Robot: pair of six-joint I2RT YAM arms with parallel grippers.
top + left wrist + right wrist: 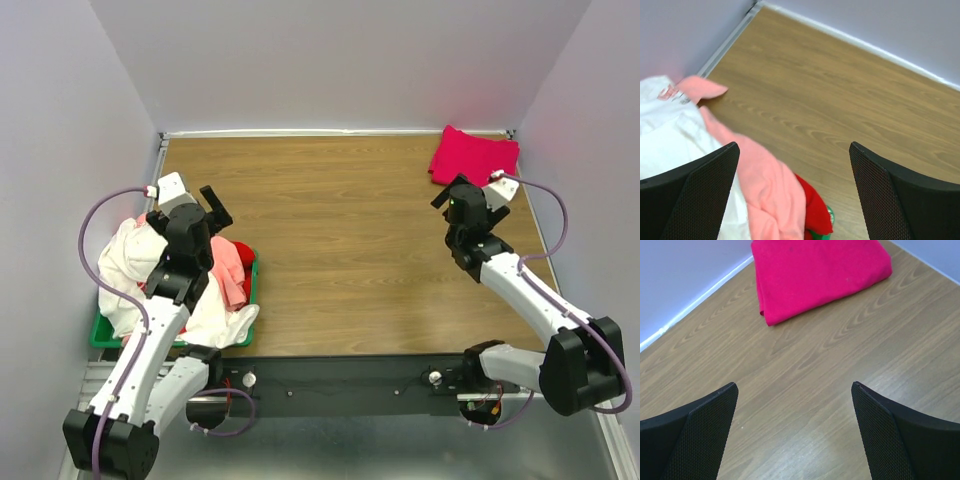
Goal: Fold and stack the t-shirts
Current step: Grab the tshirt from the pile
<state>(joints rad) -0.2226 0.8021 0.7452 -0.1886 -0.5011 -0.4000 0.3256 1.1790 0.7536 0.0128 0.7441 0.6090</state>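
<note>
My left gripper should keep moving down toward the white fold (694,139) until its fingers close there, since the white t-shirt (128,257) rests on top of the salmon-pink t-shirt.
A folded magenta-red t-shirt (473,155) lies at the table's far right corner, also large in the right wrist view (817,271). A crumpled white t-shirt (125,262) fills the green bin at the left, with a salmon-pink t-shirt (230,270) and a red t-shirt (243,252) on its right side. The left wrist view shows the white t-shirt (667,130), the salmon-pink t-shirt (762,185) and the red t-shirt (815,207). My left gripper (211,207) hangs open above the bin's pile, holding nothing. My right gripper (447,194) is open over bare wood, just short of the folded shirt.
The green bin (105,335) stands at the table's left near edge, its rim peeking out under the red cloth (831,216). White walls with a metal rail (330,131) bound the wooden table (340,250) at the back and sides.
</note>
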